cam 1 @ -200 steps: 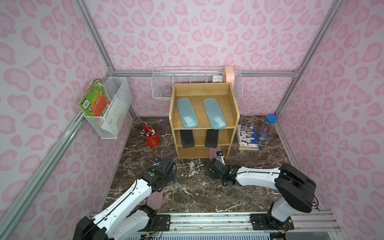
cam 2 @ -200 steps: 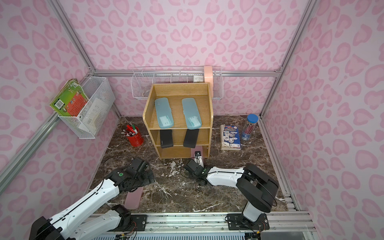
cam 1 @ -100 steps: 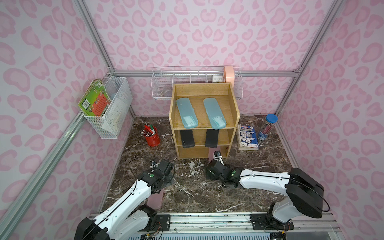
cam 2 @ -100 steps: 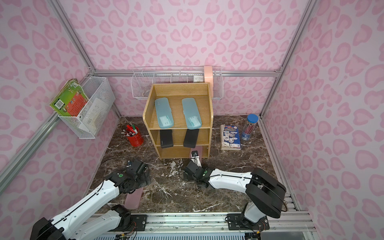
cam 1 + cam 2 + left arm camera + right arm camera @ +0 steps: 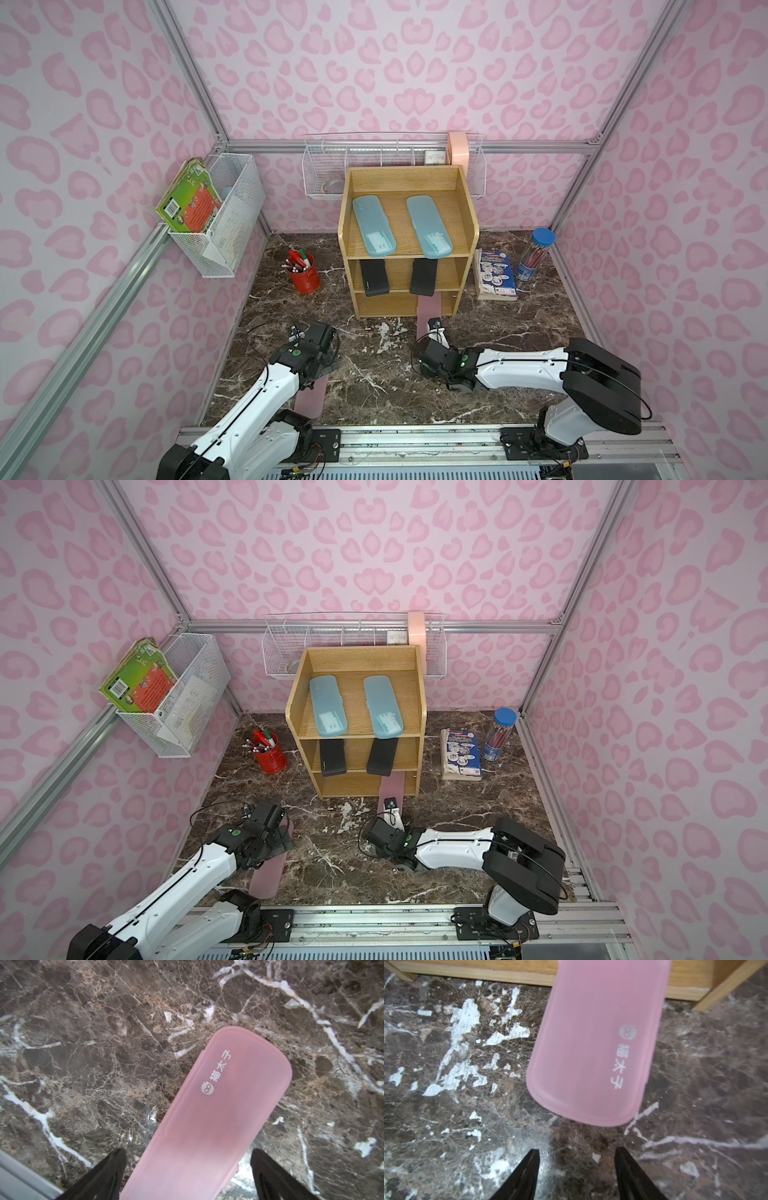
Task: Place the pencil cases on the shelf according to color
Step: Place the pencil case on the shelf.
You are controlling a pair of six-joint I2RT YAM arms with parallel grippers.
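Note:
Next, my left gripper moves the pink case [image 5: 311,398] in front of the shelf [image 5: 376,348] so that my right gripper can take it, because the case lies far from my right gripper.
The wooden shelf [image 5: 467,199] stands at the back centre. Two light-blue pencil cases [image 5: 373,226] [image 5: 428,226] lie on its top tier and two black ones [image 5: 374,278] [image 5: 423,277] on the middle tier. A pink case [image 5: 428,309] [image 5: 593,1043] sticks out of the bottom tier onto the floor. My right gripper [image 5: 577,1149] [image 5: 435,332] is open just short of that case's near end, with nothing between its fingers. Another pink case [image 5: 309,397] [image 5: 207,1115] lies flat on the floor at the front left. My left gripper [image 5: 188,1150] is open astride it, with gaps on both sides.
A red pen cup [image 5: 305,276] stands left of the shelf. A booklet [image 5: 496,274] and a clear blue-lidded tube [image 5: 534,255] are to its right. Wire baskets hang on the left wall [image 5: 224,216] and the back wall [image 5: 324,174]. The arms' rail [image 5: 415,440] runs along the front.
My left gripper has shifted slightly toward the front, over the floor's pink case. The right arm has shifted a little in front of the shelf. No case has moved.

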